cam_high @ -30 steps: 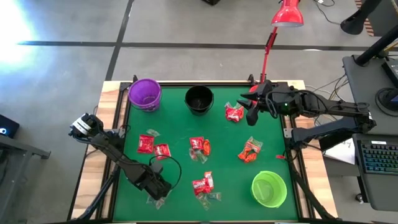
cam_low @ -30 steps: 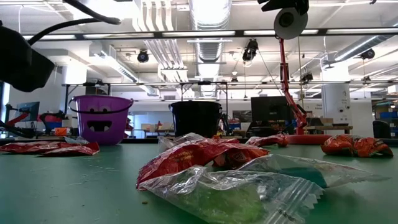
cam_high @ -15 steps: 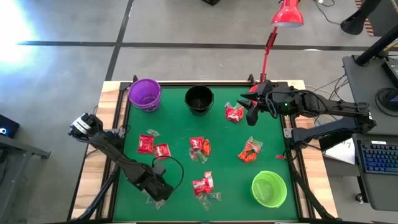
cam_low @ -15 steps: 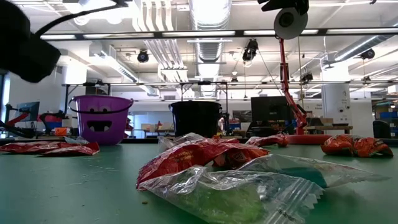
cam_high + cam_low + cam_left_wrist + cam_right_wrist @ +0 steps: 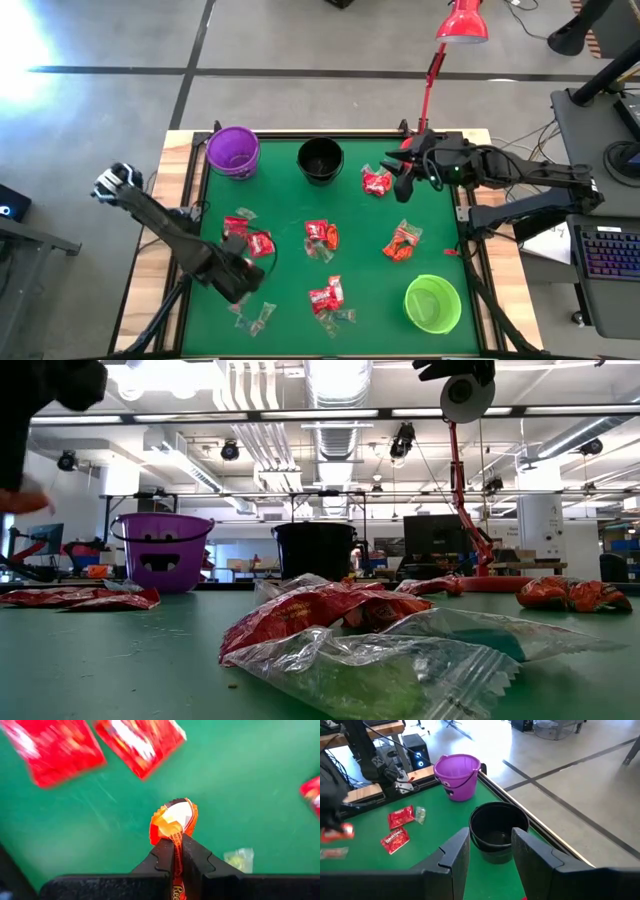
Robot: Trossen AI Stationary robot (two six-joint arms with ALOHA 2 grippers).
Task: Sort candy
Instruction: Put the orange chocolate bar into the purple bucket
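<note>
My left gripper should keep going to the open purple bowl [image 5: 233,150] and let go over the bowl's middle, because the orange-wrapped candy [image 5: 173,821] is hanging clear of the red packets.
The candy is spread over the green mat [image 5: 290,205]: red packets [image 5: 320,235], [image 5: 327,295], [image 5: 377,182] and clear-wrapped pieces [image 5: 255,318]. My left gripper [image 5: 245,270] hangs over the mat's near left part, shut on an orange-wrapped candy [image 5: 175,820]. Two red packets [image 5: 140,740] lie on the mat below it. My right gripper [image 5: 403,188] stands open at the far right, beside a red packet, and in its wrist view [image 5: 490,845] it faces the black bowl [image 5: 497,832]. My left gripper pinches one end of the orange wrapper [image 5: 176,840] between its two fingers [image 5: 162,857], and a strip of wrapper runs back between them. The fingers point down from above. The candy hangs past the fingertips, lifted clear of the mat.
A purple bowl [image 5: 233,152] and a black bowl [image 5: 320,160] stand along the far edge, and a green bowl [image 5: 432,303] at the near right. A red lamp [image 5: 462,22] rises on its stand behind the far right corner. Orange-red packets [image 5: 402,243] lie right of centre.
My left gripper has shut on the orange candy near the mat's near edge. It has then risen and drawn toward the far left, lifting the candy clear of the mat. The clear-wrapped pieces it was beside stay on the mat.
</note>
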